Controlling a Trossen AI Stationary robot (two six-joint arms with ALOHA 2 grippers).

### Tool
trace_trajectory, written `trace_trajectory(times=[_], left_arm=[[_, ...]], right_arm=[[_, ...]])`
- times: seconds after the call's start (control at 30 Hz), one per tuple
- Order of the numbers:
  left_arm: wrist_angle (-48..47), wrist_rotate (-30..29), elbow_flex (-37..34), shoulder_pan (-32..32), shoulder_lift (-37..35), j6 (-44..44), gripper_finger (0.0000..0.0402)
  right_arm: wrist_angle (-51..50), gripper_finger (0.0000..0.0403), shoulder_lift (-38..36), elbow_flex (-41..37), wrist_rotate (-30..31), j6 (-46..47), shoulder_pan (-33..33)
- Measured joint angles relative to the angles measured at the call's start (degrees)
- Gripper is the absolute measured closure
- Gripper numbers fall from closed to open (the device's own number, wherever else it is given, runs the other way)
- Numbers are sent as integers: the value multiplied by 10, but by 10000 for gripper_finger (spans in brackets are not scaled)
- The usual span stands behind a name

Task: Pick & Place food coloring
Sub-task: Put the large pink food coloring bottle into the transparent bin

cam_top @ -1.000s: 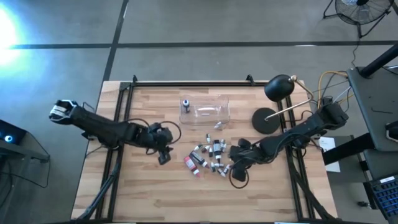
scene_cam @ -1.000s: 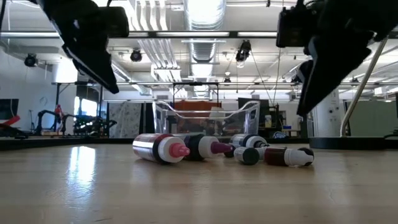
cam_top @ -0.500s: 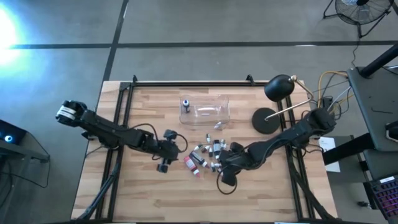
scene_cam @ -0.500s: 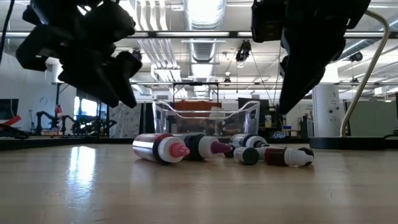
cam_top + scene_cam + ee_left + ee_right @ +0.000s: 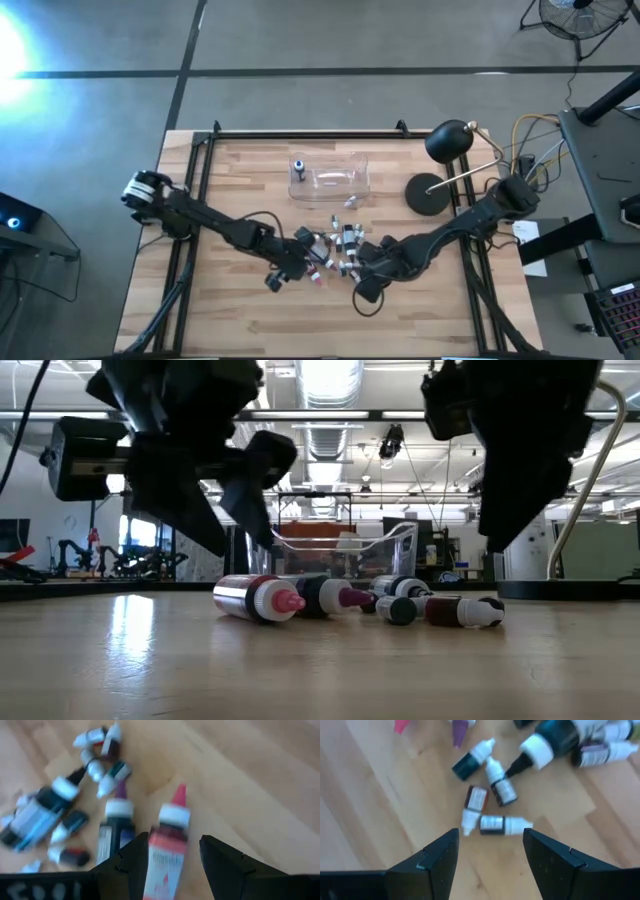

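Observation:
I should first use my left gripper to pick up the red bottle [image 5: 165, 864] by its white cap [image 5: 174, 815] and stand it upright next to the clear box, because the bottle is lying flat on the wood.
Several tiny food coloring bottles [image 5: 335, 250] lie on their sides in a loose pile at the table's middle; one more stands in the clear box [image 5: 330, 178]. My left gripper [image 5: 296, 265] is open at the pile's left edge. In the left wrist view its fingers [image 5: 132, 865] stand on either side of a red bottle with a pink tip [image 5: 169, 845], which lies flat on the wood. My right gripper [image 5: 362, 272] is open just right of and nearer than the pile, above a small white-capped bottle [image 5: 502, 823]. The low view shows both grippers above the bottles [image 5: 262, 598].
The clear rectangular box [image 5: 335, 550] sits behind the pile toward the far edge. A black desk lamp [image 5: 430, 190] stands at the far right, with cables beyond it. Bare wood lies between the pile and the near edge. Black frame rails [image 5: 190, 260] run along the table's sides.
My left gripper has travelled toward the table's right and somewhat toward the near edge, coming low over the left side of the bottle pile. My right gripper has shifted a little toward the left, closer to the pile. The bottles have stayed where they were.

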Motion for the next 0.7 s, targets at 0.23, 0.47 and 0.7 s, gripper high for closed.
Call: trace_trajectory(times=[0.23, 0.47, 0.7], left_arm=[[-32, 19, 84, -3, 72, 9, 250], [-126, 20, 152, -3, 135, 18, 250], [-181, -6, 187, -3, 167, 21, 251]], right_arm=[[-2, 188, 0, -11, 36, 57, 44], [-3, 188, 0, -15, 80, 106, 80], [-3, 188, 0, -16, 113, 110, 89]])
